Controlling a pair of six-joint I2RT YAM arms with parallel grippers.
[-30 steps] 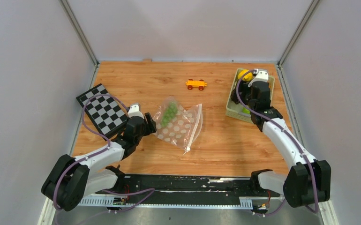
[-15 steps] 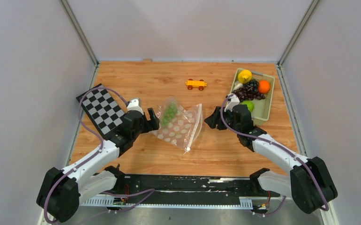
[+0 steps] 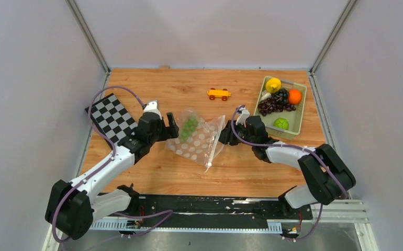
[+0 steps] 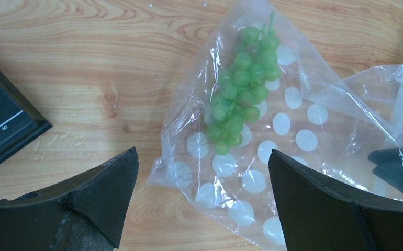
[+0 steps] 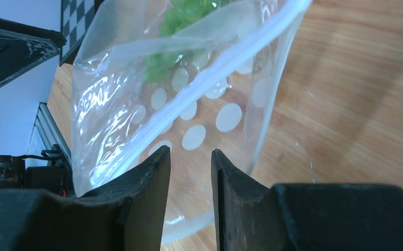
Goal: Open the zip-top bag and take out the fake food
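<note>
The grape bunch (image 3: 188, 128) lies deep at the bag's closed end, so my left gripper should hold that end while my right gripper reaches through the bag's gaping opening (image 3: 213, 141).
The zip-top bag (image 3: 202, 142) lies flat mid-table, clear with whitish dots, and a green grape bunch (image 3: 190, 125) is inside it. My left gripper (image 3: 171, 129) hovers wide open at its left corner; in the left wrist view the bag (image 4: 293, 112) and grapes (image 4: 238, 97) lie beyond the left gripper (image 4: 203, 154). My right gripper (image 3: 224, 137) is low at the bag's right, zip edge. In the right wrist view the bag (image 5: 136, 99) gapes at its mouth. The right gripper (image 5: 190, 151) has a narrow gap, with the lower lip's plastic lying in it.
A pale green tray (image 3: 300, 117) at the right holds a lemon (image 3: 273, 84), an orange ball (image 3: 294, 97), purple grapes (image 3: 273, 103), a white mushroom (image 3: 265, 95) and a green round piece (image 3: 280, 123). An orange toy car (image 3: 219, 93) sits behind the bag. A checkerboard (image 3: 110, 117) lies left.
My right arm swung from the tray down to the bag's zip edge while its jaws narrowed. My left gripper opened wide and rose away from the bag's left corner.
</note>
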